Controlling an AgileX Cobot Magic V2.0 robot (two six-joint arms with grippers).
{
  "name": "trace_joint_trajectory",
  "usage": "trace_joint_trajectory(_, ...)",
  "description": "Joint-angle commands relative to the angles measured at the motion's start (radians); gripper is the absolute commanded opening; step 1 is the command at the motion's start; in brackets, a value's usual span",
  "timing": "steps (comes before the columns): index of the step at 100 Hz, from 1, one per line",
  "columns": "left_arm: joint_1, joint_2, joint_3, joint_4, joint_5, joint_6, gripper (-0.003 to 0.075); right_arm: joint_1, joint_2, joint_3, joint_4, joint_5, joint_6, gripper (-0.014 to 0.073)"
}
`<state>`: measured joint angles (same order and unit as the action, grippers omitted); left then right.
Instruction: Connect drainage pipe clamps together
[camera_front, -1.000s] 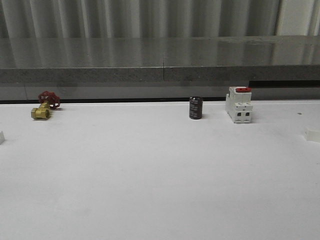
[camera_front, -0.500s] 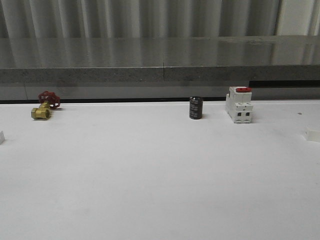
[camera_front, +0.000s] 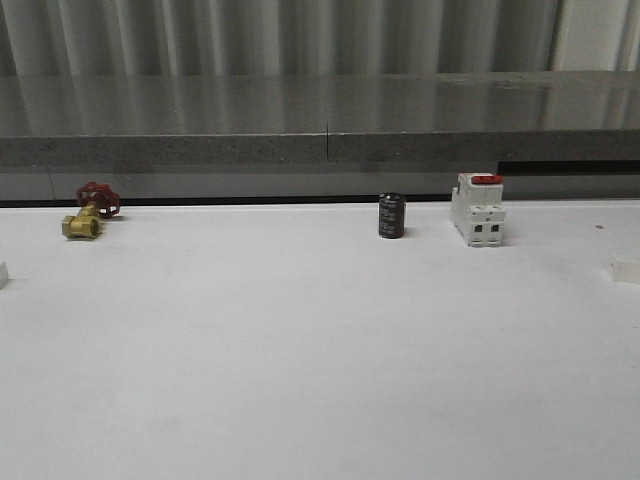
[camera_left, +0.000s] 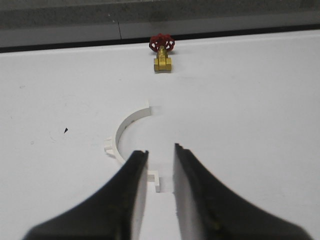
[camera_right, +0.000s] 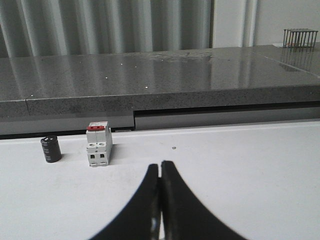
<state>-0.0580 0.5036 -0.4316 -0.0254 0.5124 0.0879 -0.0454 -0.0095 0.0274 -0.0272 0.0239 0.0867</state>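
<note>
The clamp lies flat and free with its band (camera_left: 116, 136) across the way the fingers close, so my left gripper keeps moving down toward the clamp's outer tab (camera_left: 108, 146) until its fingers are on both sides of it.
One drainage pipe clamp (camera_left: 126, 131), a white half-ring with a small outer tab, lies flat on the white table in the left wrist view. My left gripper (camera_left: 161, 150) is starting to open high above it. The clamp's near end flange (camera_left: 156, 180) lies on the table, far below the two black fingers. My right gripper (camera_right: 160, 165) is shut with nothing in it, hovering over bare table. In the front view a small white piece (camera_front: 3, 274) shows at the left edge and another (camera_front: 625, 267) at the right edge; too little shows to tell what they are.
A brass valve with a red handwheel (camera_front: 88, 212) sits at the back left, beyond the clamp (camera_left: 162, 52). A black cylinder (camera_front: 391, 216) and a white boxy switch with a red top (camera_front: 478, 210) stand at the back. A grey ledge (camera_front: 320, 150) borders the table's far edge.
</note>
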Motion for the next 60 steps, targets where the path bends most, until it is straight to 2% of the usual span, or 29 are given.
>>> trace_joint_trajectory(1, -0.006, 0.079, -0.067, -0.013, -0.064, -0.003, 0.0366, -0.004, -0.020, -0.016, -0.002, -0.087, -0.010, -0.0067)
trace_joint_trajectory(6, -0.006, 0.133, -0.090, -0.013, -0.072, -0.007, 0.0432, -0.004, -0.020, -0.016, -0.002, -0.087, -0.010, -0.0067)
trace_joint_trajectory(10, -0.002, 0.167, -0.105, -0.013, -0.083, -0.020, 0.0446, -0.004, -0.020, -0.016, -0.002, -0.087, -0.010, -0.0067)
trace_joint_trajectory(17, 0.019, 0.247, -0.142, -0.010, -0.085, -0.062, 0.0440, -0.004, -0.020, -0.016, -0.002, -0.087, -0.010, -0.0067)
trace_joint_trajectory(36, 0.116, 0.435, -0.245, -0.011, -0.081, -0.064, 0.0440, -0.004, -0.020, -0.016, -0.002, -0.087, -0.010, -0.0067)
trace_joint_trajectory(60, 0.184, 0.721, -0.419, -0.019, 0.113, -0.064, 0.0440, -0.004, -0.020, -0.016, -0.002, -0.087, -0.010, -0.0067)
